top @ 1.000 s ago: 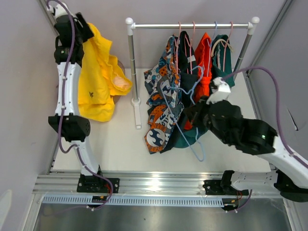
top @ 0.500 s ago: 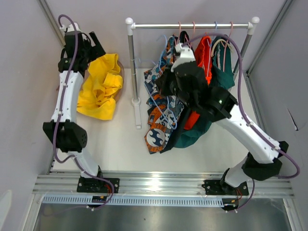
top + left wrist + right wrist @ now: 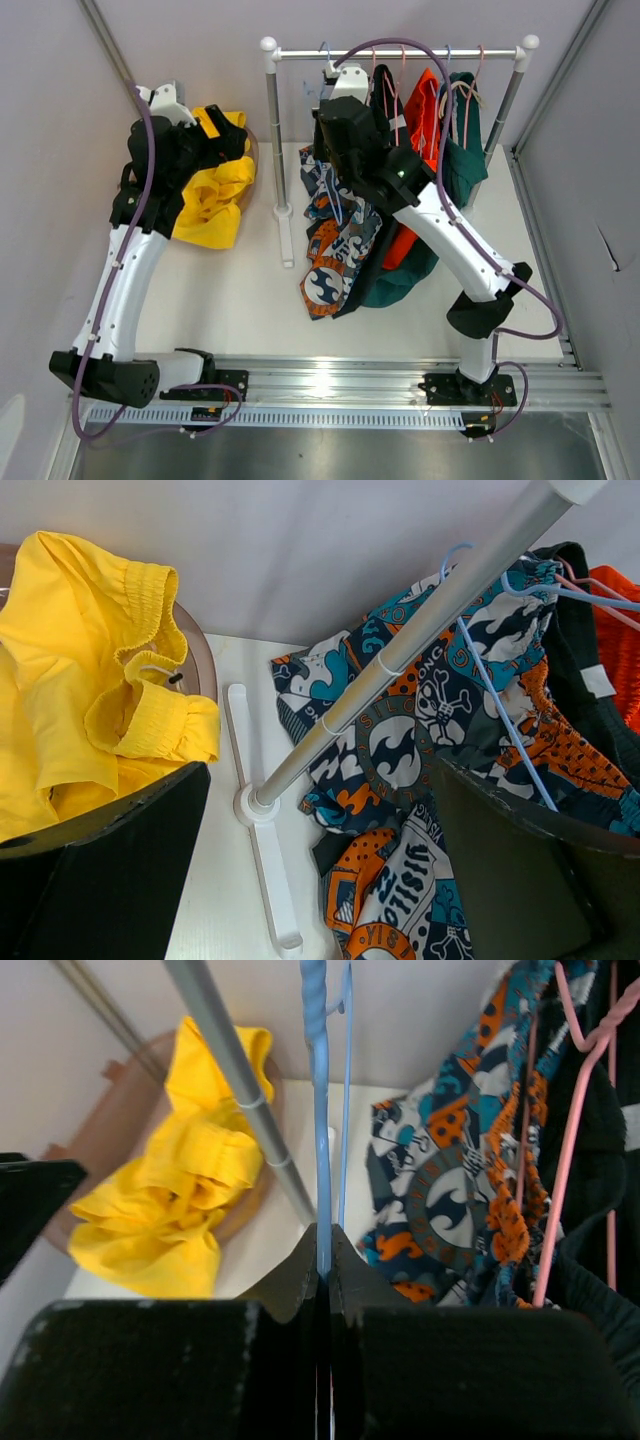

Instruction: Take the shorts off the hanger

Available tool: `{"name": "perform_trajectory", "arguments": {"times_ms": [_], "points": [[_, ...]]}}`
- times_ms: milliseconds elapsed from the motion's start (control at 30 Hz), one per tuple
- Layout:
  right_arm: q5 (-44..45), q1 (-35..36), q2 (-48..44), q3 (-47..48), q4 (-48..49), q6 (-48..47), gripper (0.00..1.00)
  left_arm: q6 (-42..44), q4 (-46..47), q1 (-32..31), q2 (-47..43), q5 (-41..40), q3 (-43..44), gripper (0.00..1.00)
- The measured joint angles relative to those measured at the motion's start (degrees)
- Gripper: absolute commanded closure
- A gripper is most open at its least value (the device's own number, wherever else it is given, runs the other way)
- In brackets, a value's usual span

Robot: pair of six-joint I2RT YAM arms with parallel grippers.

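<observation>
The robot's right gripper is holding the empty blue hanger [image 3: 321,1150] while the patterned shorts are hanging on a pink hanger, so that gripper should open and take hold of the pink wire [image 3: 566,1165].
Yellow shorts [image 3: 215,195] lie heaped at the far left, with my left gripper [image 3: 225,135] open just above them and holding nothing; the left wrist view shows them [image 3: 80,700] beside its spread fingers [image 3: 320,770]. Patterned shorts [image 3: 340,240] hang from a pink hanger near the rail [image 3: 400,53]. My right gripper [image 3: 333,75] is shut on an empty blue hanger, its jaws [image 3: 322,1235] pinched on the blue wire. Black shorts [image 3: 388,105], orange-red shorts [image 3: 425,115] and teal shorts [image 3: 465,150] hang to the right on pink and blue hangers.
A brown round bowl [image 3: 200,665] lies under the yellow shorts. The rack's left pole [image 3: 272,130] and its white foot [image 3: 285,235] stand between the two arms. Grey walls close in on both sides.
My left gripper opened and let go of the yellow shorts, which dropped into a heap. My right arm swung up and left to the rail, still holding the blue hanger.
</observation>
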Motion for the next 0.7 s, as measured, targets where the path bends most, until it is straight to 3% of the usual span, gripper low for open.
{"name": "perform_trajectory", "arguments": {"times_ms": [367,700], "points": [[3.85,-2.05,2.62,-2.12,6.21,-3.19,1.0,-1.49,2.27,-1.9,-1.62,0.63,-5.14,0.01],[-0.39,-6.21,9.49,-0.46,11.06,-2.45,1.0,-1.53,2.47,-3.58,-1.77,-1.07,-5.29,0.01]]}}
